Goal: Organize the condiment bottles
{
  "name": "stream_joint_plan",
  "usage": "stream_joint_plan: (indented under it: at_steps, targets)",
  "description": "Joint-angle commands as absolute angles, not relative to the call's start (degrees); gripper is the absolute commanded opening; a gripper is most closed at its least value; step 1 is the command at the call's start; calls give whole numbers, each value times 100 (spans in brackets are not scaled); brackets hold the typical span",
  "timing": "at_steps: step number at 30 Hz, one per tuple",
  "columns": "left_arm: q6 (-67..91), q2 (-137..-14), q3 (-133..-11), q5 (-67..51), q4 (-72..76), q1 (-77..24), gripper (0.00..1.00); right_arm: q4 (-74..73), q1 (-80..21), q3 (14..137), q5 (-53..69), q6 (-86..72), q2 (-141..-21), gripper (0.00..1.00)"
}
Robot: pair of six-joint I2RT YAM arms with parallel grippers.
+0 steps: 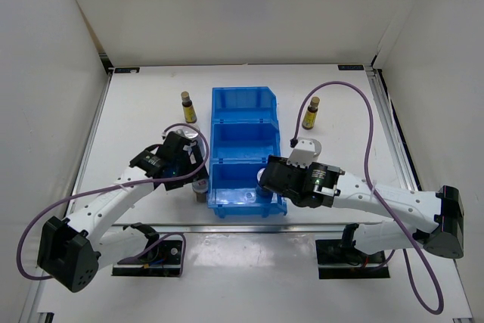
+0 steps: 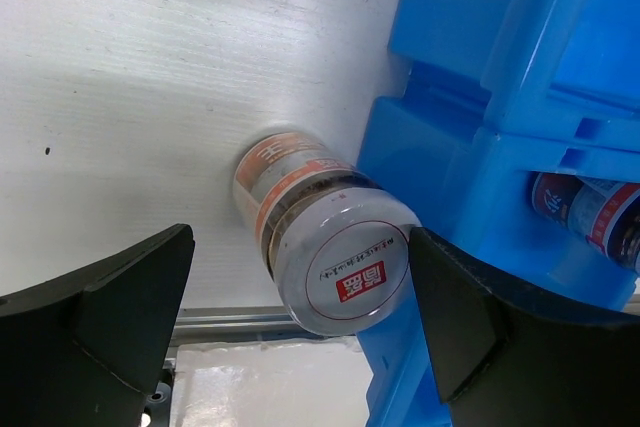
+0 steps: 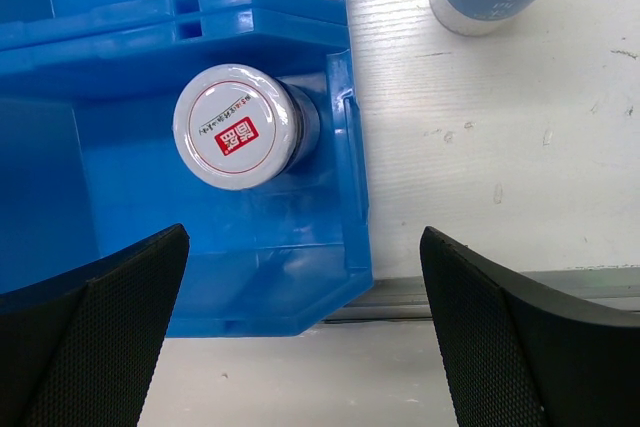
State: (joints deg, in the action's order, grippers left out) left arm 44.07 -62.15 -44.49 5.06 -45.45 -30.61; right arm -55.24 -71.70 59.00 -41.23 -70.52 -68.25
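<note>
I should back my left gripper off, turn and reach deeper around the jar's neck (image 2: 290, 213), as one finger rests against the lid of the jar (image 2: 398, 239) outside the bin.
A short silver jar with a red-marked lid (image 2: 345, 272) stands on the table against the left wall of the blue bin (image 2: 480, 97); it also shows in the top view (image 1: 200, 187). My left gripper (image 2: 300, 327) is open around it, the right finger close by the lid. A second jar (image 3: 237, 127) stands in the bin's near compartment. My right gripper (image 3: 305, 327) is open and empty above the bin's near right corner. A white-blue cylinder (image 1: 306, 149) stands right of the bin. Two amber bottles (image 1: 187, 107) (image 1: 311, 113) stand either side of the bin's far end.
The blue three-compartment bin (image 1: 246, 104) lies mid-table; its far two compartments look empty. A silver-white camera mount (image 1: 189, 135) shows by my left wrist, mostly hidden. Metal rails edge the table on the left, right and near sides (image 3: 450, 292). White walls enclose the table.
</note>
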Motion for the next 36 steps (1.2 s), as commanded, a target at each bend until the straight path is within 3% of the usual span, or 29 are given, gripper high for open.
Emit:
stream_joint_plan:
  at_steps: [1,11,36]
  targets:
    - [4535,-6057,-4377,668,-4641,-3085,99,-5449,-7198,5968,-4333,-7058,-6820,100]
    - [4790,-5502,-4272,739,-4693,-3085,99,-5396,-7198,5968,-4333,-7058,-6873,100]
    - [4667,-6627,-4518,624,-4482,-3085,99,-5396,-7198,6021,-4280,-7005,-6926,100]
